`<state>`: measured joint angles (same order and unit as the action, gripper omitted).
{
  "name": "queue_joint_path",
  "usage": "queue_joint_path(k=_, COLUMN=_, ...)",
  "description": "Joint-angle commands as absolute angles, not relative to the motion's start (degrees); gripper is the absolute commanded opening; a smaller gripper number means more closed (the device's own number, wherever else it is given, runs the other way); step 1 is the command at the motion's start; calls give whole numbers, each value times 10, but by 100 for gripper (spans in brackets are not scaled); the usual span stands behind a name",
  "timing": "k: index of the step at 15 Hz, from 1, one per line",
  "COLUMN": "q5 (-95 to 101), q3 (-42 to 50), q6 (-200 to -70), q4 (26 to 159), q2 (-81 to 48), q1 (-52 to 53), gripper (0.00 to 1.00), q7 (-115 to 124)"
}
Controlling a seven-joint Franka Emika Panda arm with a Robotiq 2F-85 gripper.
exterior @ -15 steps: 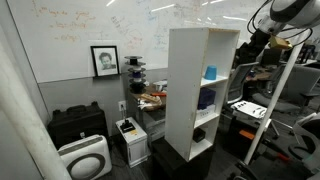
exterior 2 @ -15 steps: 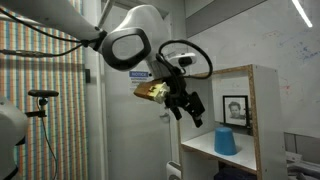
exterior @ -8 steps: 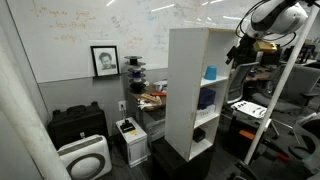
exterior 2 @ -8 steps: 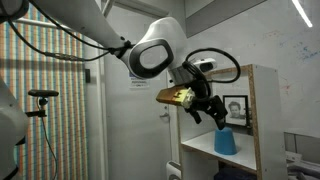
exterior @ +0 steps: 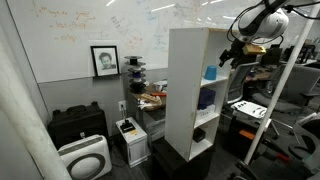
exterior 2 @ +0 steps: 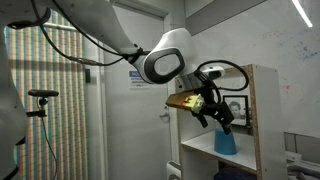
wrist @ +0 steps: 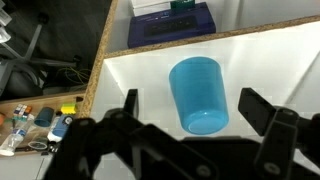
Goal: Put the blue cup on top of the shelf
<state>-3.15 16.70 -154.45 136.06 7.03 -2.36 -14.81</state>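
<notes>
My gripper points steeply down at the blue cup [exterior 2: 225, 143] inside the top compartment, so next I tilt my gripper flatter and reach in through the open front [exterior 2: 206, 143].
The blue cup [wrist: 196, 94] stands upside down on the white floor of the shelf's top compartment; it also shows in both exterior views [exterior: 210, 73] [exterior 2: 226, 141]. The shelf [exterior: 192, 90] is a tall white unit with stacked open compartments on a black base; its top compartment shows in an exterior view [exterior 2: 225, 150]. My gripper [wrist: 190, 118] is open, fingers spread either side of the cup without touching it. In both exterior views the gripper [exterior 2: 221, 119] [exterior: 226, 56] hovers at the compartment's front, just above the cup.
A dark blue-purple box [wrist: 172, 18] lies in the compartment below the cup in the wrist view. A lower compartment holds a blue object [exterior: 207, 98]. Beside the shelf are a cluttered desk [exterior: 150, 100], black cases [exterior: 78, 125] and a white appliance [exterior: 84, 158]. A metal frame [exterior: 270, 110] stands nearby.
The arm has moved the gripper toward the shelf's top compartment, from well outside it to nearer the shelf, still short of the blue cup. The cup has not moved.
</notes>
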Motion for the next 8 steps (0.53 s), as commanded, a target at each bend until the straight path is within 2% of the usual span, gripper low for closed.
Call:
queue_joint_path(k=1, q5=-35, q3=146, q6=-1544, q4=1360, q2=70, q1=-44, gripper=100, q7=-149)
queue_joint_path(k=3, q5=-35, q3=146, q6=-1544, q4=1359, q2=70, q1=-44, gripper=100, q7=-149)
queue_joint_path(k=8, q5=-164, q3=162, q6=-1679, q4=1400, q2=73, q1=21, gripper=100, q7=-251)
